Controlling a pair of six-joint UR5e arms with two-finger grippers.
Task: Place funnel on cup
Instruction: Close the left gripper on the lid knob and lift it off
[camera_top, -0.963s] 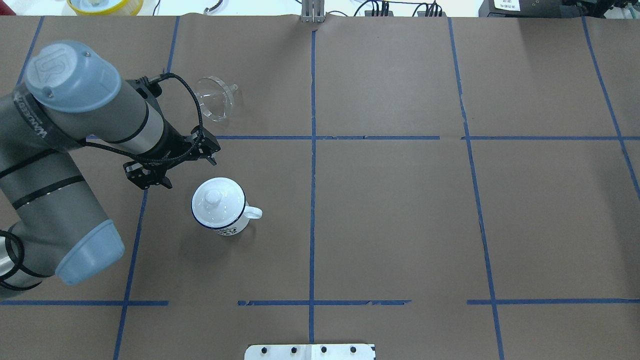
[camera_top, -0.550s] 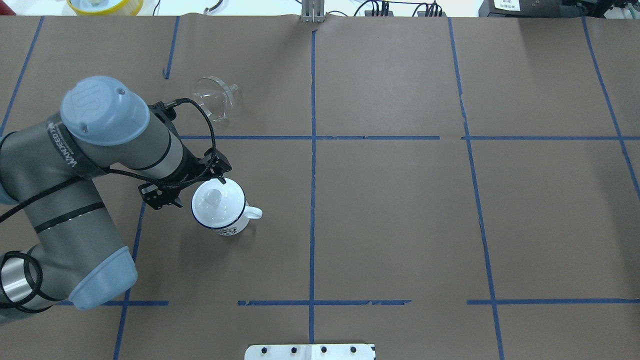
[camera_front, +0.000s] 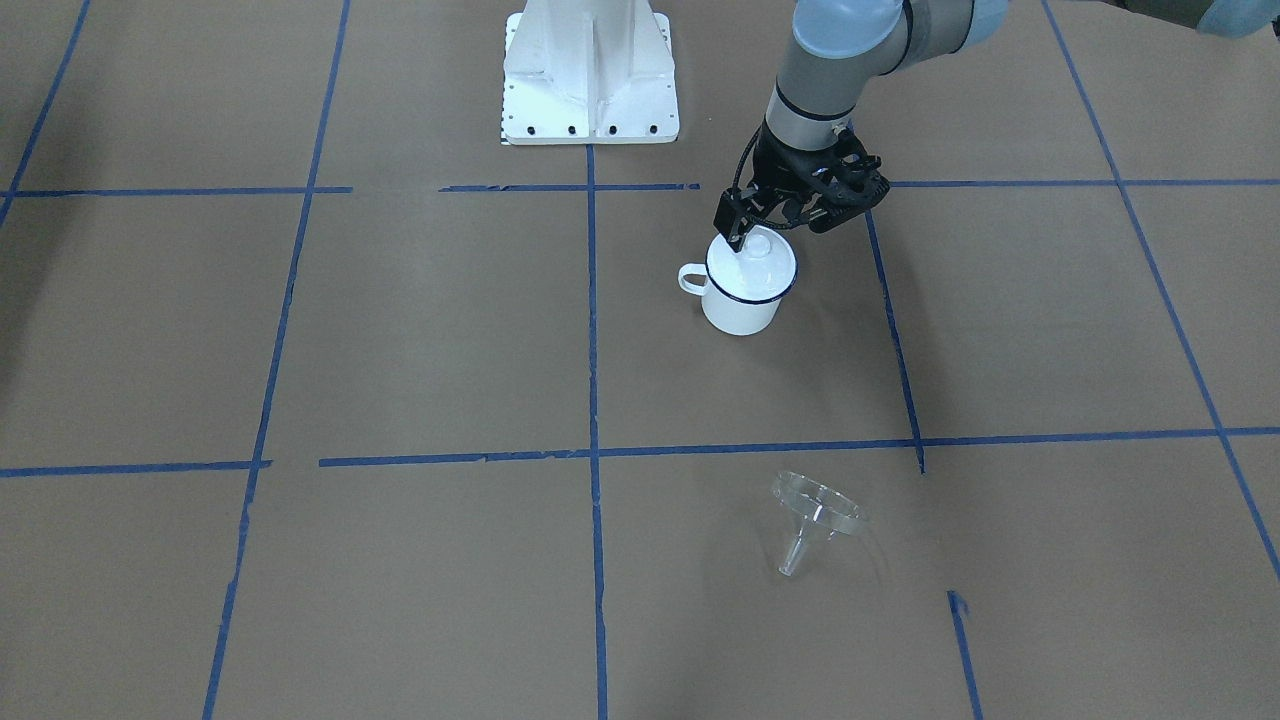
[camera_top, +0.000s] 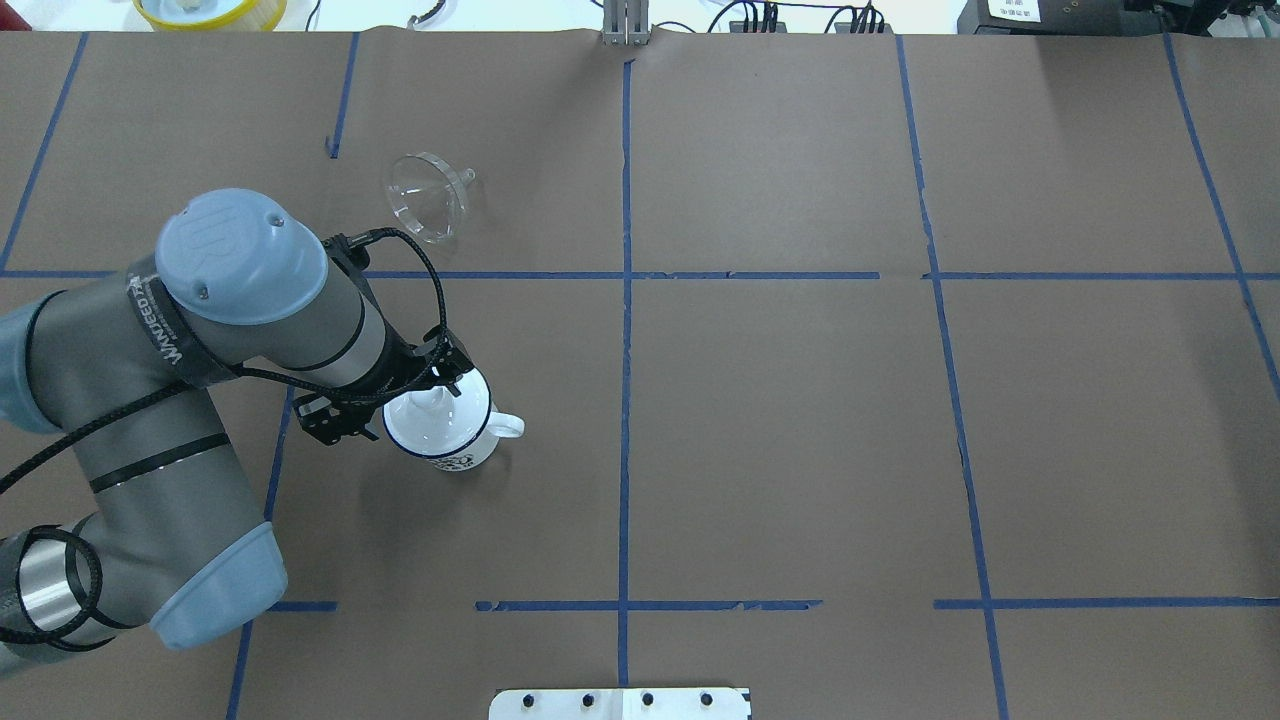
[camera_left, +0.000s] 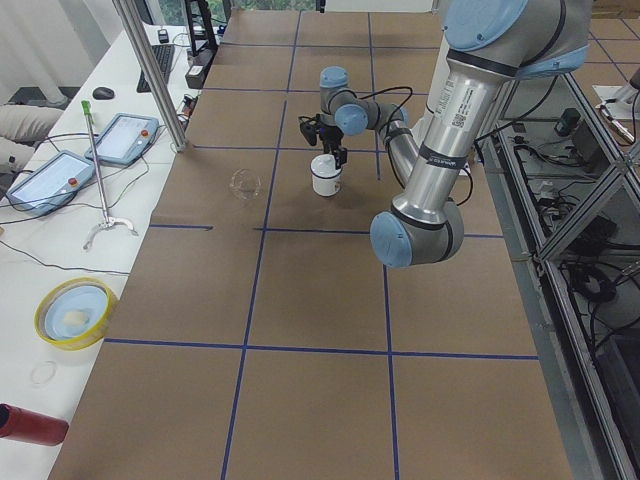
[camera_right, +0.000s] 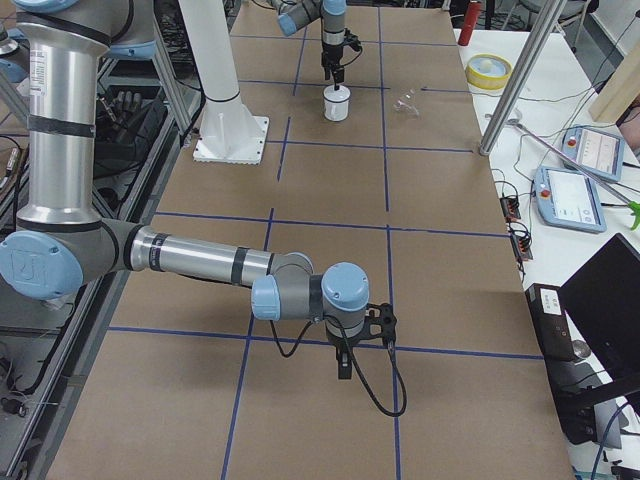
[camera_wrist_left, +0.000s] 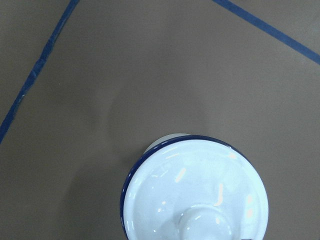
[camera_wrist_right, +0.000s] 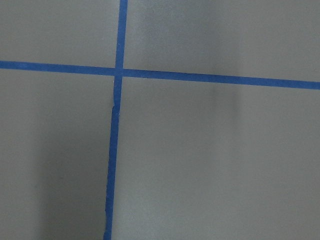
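The lid (camera_front: 751, 271) sits inside the mug's dark blue rim (camera_front: 752, 301). It will come straight off when I raise the lid's knob, and the mug will stay standing.
The cup (camera_top: 455, 450) is a white enamel mug with a dark blue rim, standing left of the table's middle, handle to the right. A white domed lid (camera_top: 432, 425) with a knob covers it. The clear funnel (camera_top: 430, 195) lies on its side farther back, apart from the mug. It also shows in the front view (camera_front: 815, 512). My left gripper (camera_front: 755, 236) hangs right over the lid (camera_front: 762, 268), its fingers open beside the knob. The left wrist view shows the lid (camera_wrist_left: 195, 185) close below. My right gripper (camera_right: 345, 362) shows only in the right side view, low over bare table, its fingers open.
The robot's white base (camera_front: 590, 70) stands at the table's near edge. A yellow-rimmed dish (camera_top: 210, 10) and cables lie beyond the far edge. Blue tape lines (camera_top: 625, 300) grid the brown paper. A metal post (camera_left: 150, 70) stands at the table's far side.
My left arm has swung from near the funnel toward the mug and come down, so the gripper now sits over the lid's knob. Mug and funnel have not moved.
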